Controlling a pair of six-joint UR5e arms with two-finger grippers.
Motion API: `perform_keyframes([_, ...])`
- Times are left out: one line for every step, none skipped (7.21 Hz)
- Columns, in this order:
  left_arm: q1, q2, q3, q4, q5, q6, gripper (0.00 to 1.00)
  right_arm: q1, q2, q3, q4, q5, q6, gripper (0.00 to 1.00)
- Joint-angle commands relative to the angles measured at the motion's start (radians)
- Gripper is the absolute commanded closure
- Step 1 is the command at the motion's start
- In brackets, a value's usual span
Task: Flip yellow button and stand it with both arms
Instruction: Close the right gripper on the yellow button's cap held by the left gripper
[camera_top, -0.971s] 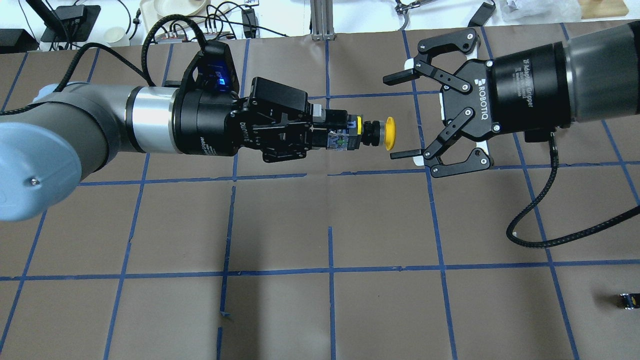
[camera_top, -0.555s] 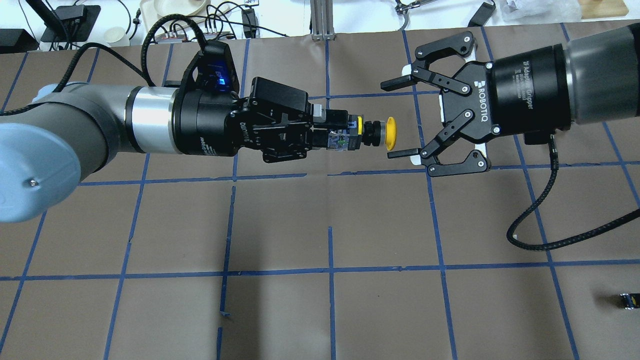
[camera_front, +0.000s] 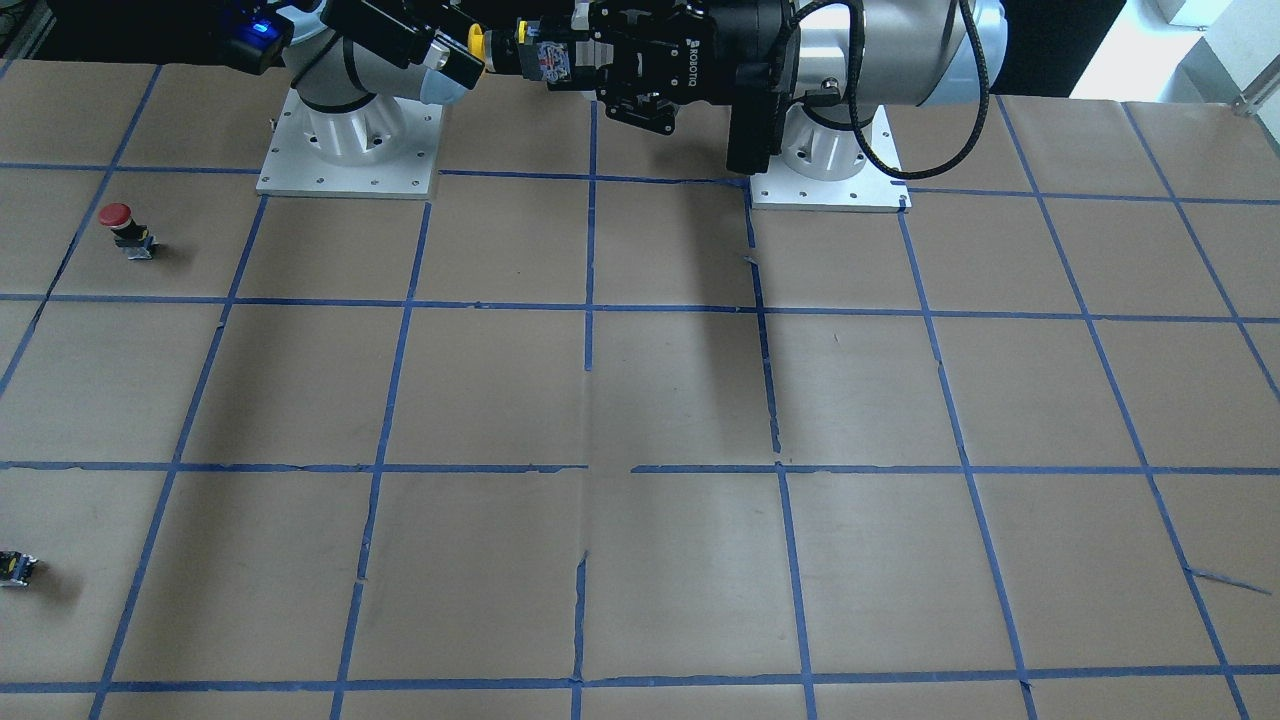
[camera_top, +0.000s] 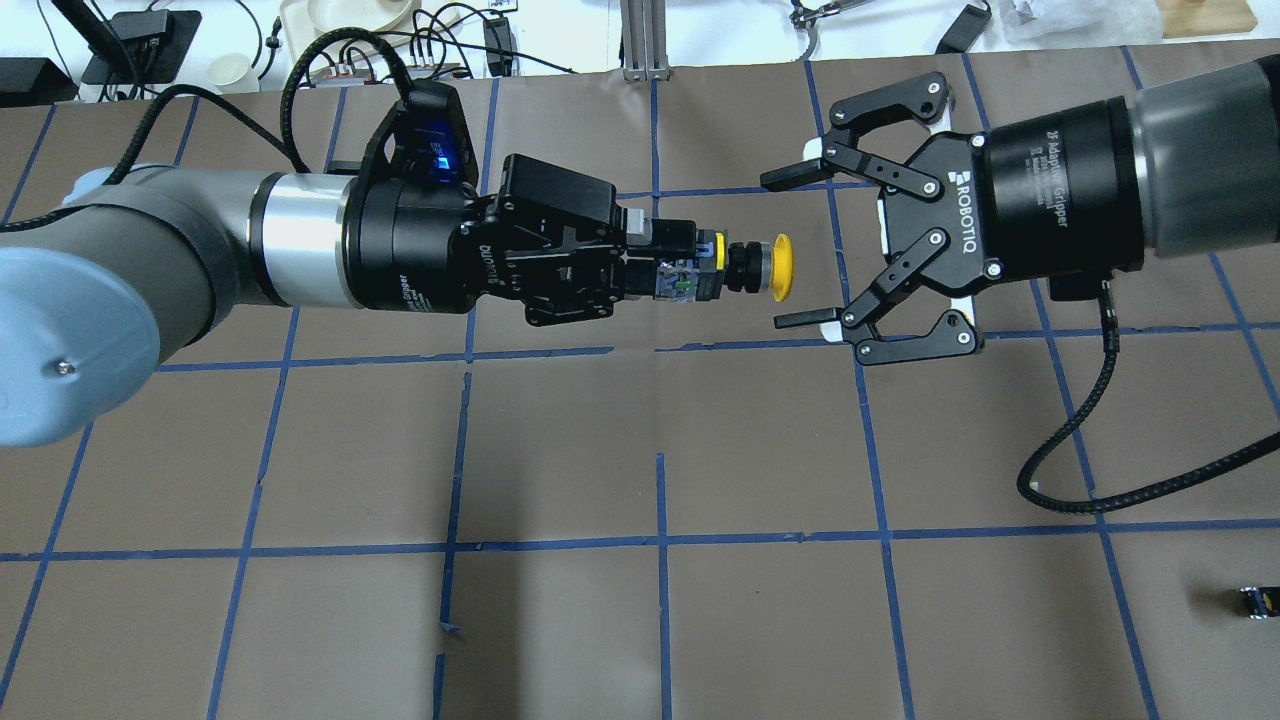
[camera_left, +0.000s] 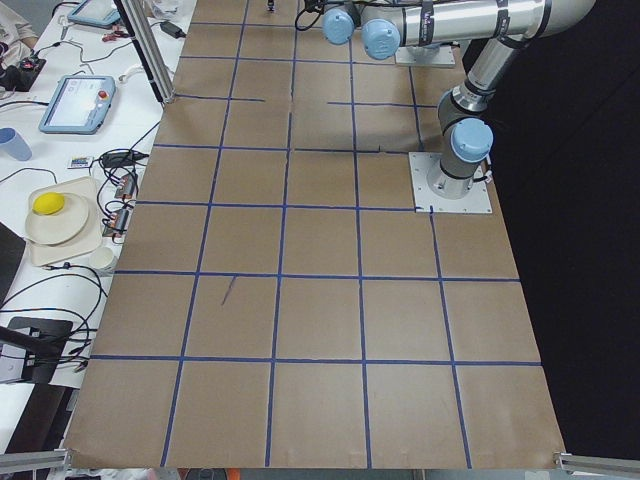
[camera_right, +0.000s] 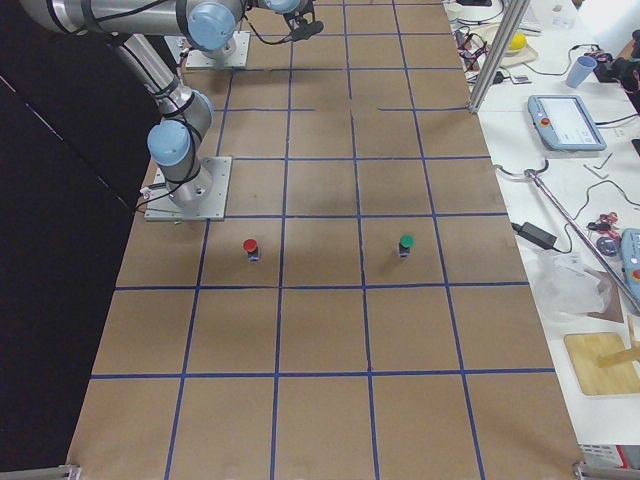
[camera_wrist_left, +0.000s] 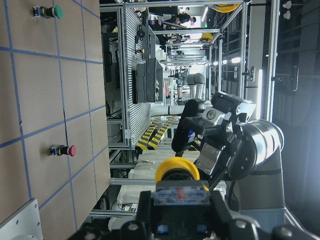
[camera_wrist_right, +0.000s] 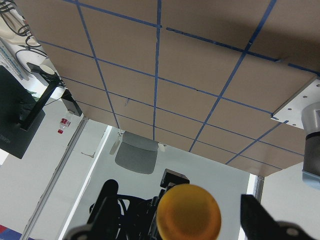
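Observation:
The yellow cap is joined straight to the switch body (camera_front: 555, 60) by a black neck (camera_front: 504, 53), so I expect the switch body to come along in one piece when I carry the cap.
The yellow button (camera_top: 781, 268) is held level in the air, its round yellow cap pointing toward the right arm. My left gripper (camera_top: 668, 266) is shut on its black and silver switch body. My right gripper (camera_top: 788, 251) is open and faces it, one fingertip on each side of the cap, not touching. In the front-facing view the cap (camera_front: 477, 42) sits between the two grippers near the robot bases. The left wrist view shows the cap (camera_wrist_left: 176, 170) with the right gripper beyond it. In the right wrist view the cap (camera_wrist_right: 189, 212) lies between my open fingers (camera_wrist_right: 254, 216).
A red-capped button (camera_front: 120, 222) stands on the brown papered table (camera_front: 640, 400), also in the exterior right view (camera_right: 250, 247) beside a green-capped one (camera_right: 405, 243). A tiny black-silver part (camera_top: 1255, 600) lies at the near right. A black cable (camera_top: 1090, 420) hangs from the right wrist.
My right gripper has tilted a little and shifted slightly down the view, with its open fingers now straddling the yellow cap more evenly. The left gripper and button have not moved.

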Motion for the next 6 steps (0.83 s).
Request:
perform_keyframes([-0.001,0.001,0.000,0.000,0.000,0.001,0.81,0.000,-0.024,0.000,0.017,-0.002,0.002,0.13])
perform_keyframes([-0.001,0.003,0.000,0.000,0.000,0.001,0.81,0.000,-0.024,0.000,0.028,-0.005,0.003,0.13])
perform_keyframes([-0.001,0.003,0.000,0.000,0.001,0.001,0.81,0.000,-0.024,-0.002,0.039,-0.006,0.002,0.13])
perform_keyframes([0.001,0.003,0.000,0.000,0.000,0.001,0.81,0.000,-0.023,0.000,0.036,-0.009,0.000,0.19])
perform_keyframes([-0.001,0.003,0.000,0.000,0.000,0.001,0.81,0.000,-0.022,-0.002,0.037,-0.008,0.000,0.26])
perform_keyframes([-0.001,0.003,0.000,0.000,0.001,0.001,0.81,0.000,-0.021,-0.002,0.037,-0.008,0.001,0.41])
